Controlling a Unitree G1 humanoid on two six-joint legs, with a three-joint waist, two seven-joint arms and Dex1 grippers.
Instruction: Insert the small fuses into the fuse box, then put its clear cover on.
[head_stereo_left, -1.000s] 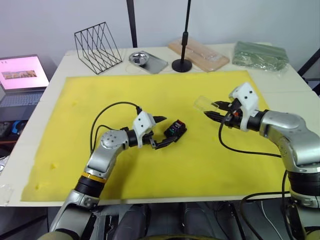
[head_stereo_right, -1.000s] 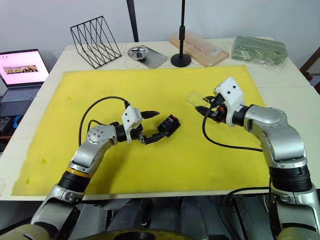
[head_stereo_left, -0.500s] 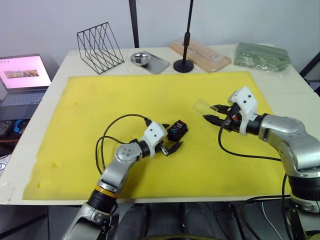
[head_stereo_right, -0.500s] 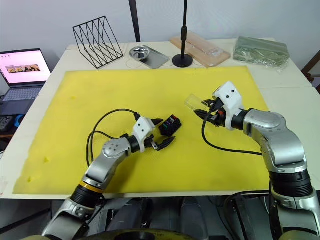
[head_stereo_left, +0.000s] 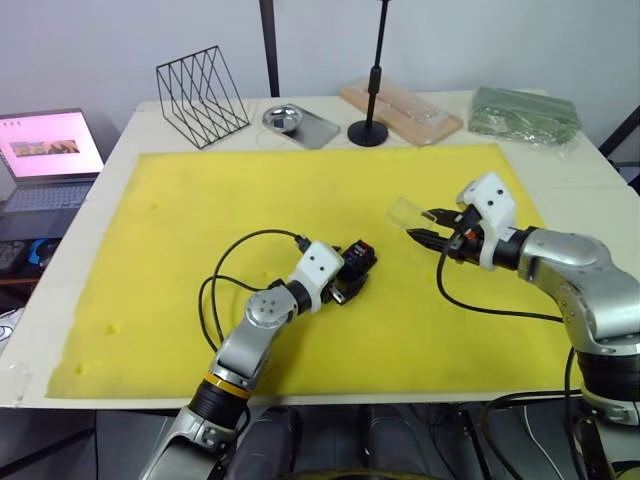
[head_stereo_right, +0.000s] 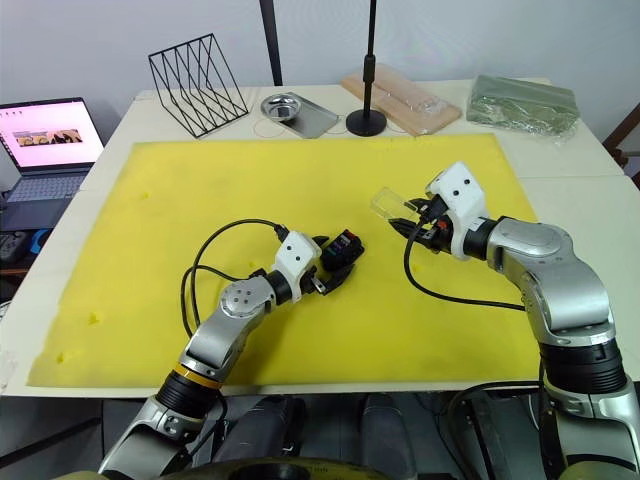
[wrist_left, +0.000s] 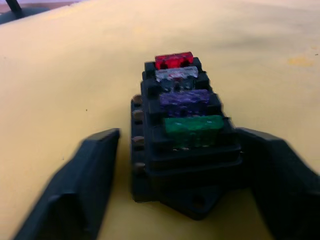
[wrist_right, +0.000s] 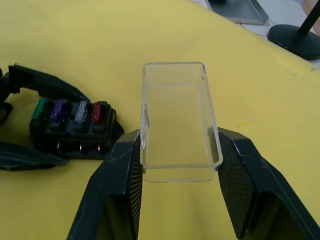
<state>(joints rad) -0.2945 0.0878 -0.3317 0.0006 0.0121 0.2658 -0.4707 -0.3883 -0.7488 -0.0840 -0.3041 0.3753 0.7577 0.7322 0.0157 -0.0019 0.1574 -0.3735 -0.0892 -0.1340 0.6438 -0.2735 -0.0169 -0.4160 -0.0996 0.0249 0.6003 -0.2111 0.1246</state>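
Observation:
The clear cover will go down over the fuses and stop with the black base still showing under its rim, because the fuse box has stepped sides (wrist_left: 196, 164) below the fuses.
The black fuse box (wrist_left: 186, 155) lies on the yellow mat (head_stereo_left: 200, 200) near its middle. Four small fuses sit in its top slots: red (wrist_left: 173, 60), grey (wrist_left: 176, 74), purple (wrist_left: 184, 97) and green (wrist_left: 194, 125). My left gripper (head_stereo_left: 349, 272) is open, one finger on each side of the box; the left wrist view shows a gap at one finger (wrist_left: 85, 175). To the right, my right gripper (head_stereo_left: 421, 224) is shut on the clear cover (wrist_right: 177, 120) and holds it just above the mat, apart from the box.
Along the table's far edge stand a black wire rack (head_stereo_left: 200, 85), a metal tray (head_stereo_left: 300, 125), a black stand base (head_stereo_left: 368, 130), a wooden board in clear wrap (head_stereo_left: 400, 100) and a green bundle (head_stereo_left: 525, 110). A laptop (head_stereo_left: 45, 150) sits at the far left.
My left gripper has moved right, up to the fuse box, and its fingers now flank the box. The right gripper has kept the cover nearly still.

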